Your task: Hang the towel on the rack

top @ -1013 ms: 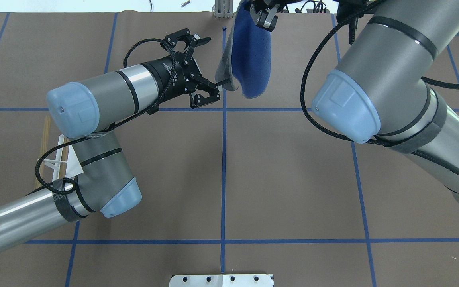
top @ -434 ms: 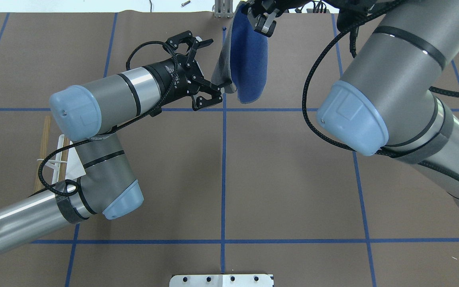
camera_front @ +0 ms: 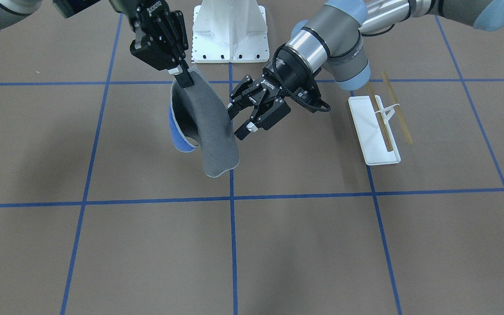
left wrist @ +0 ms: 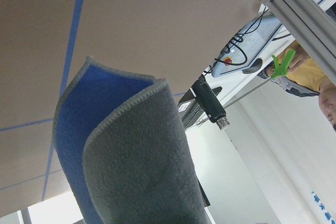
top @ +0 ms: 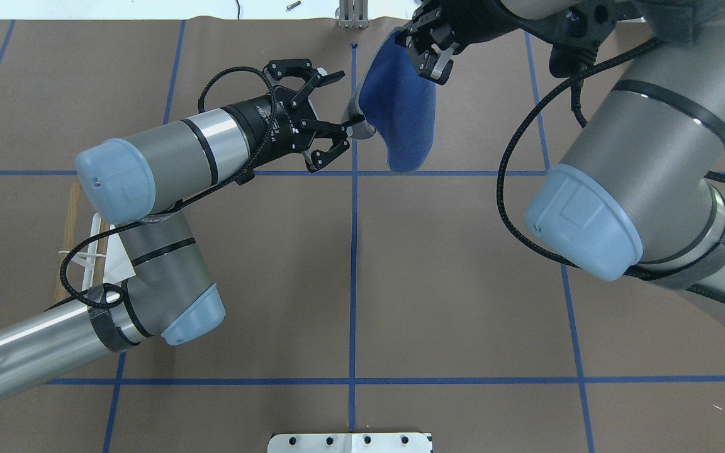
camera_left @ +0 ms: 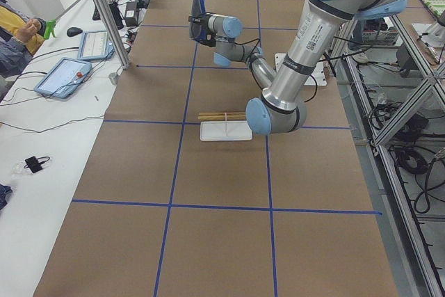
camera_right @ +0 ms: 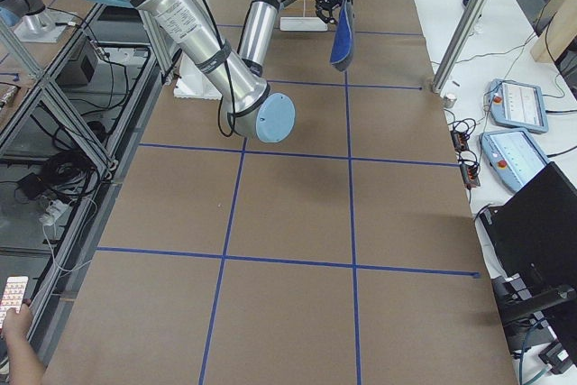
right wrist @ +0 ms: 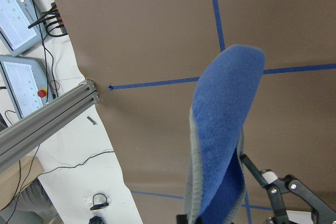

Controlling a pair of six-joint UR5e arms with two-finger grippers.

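Observation:
The towel [camera_front: 211, 126] is hanging in a limp curl [camera_front: 184, 120], so it will bend over the rack's wooden bars and stay draped when I put it there.
My right gripper [camera_front: 183, 78] [top: 433, 55] is shut on the top corner of the towel [camera_front: 213, 131] [top: 400, 110]. The towel hangs in the air, folded into a curl, grey outside and blue inside. My left gripper [camera_front: 238, 122] [top: 345, 99] is open and level right beside the towel's grey edge; one fingertip [top: 355, 121] looks to touch it. The towel covers only the lower left part of the left wrist view [left wrist: 142, 171] and shows in the right wrist view [right wrist: 223, 140]. The rack [camera_front: 376, 131] [camera_left: 226, 130] stands apart on the robot's left, partly hidden under the left arm in the overhead view [top: 95, 248].
The large white bolted pedestal [camera_front: 230, 26] [top: 350, 442] stands at the robot's side of the table. An aluminium post [top: 353, 12] stands at the far edge near the towel. Operators and tablets [camera_right: 514, 101] are beyond that edge.
My right gripper has moved a little toward the robot with the towel, which turned to show more blue. My left gripper has begun to close on the towel's edge.

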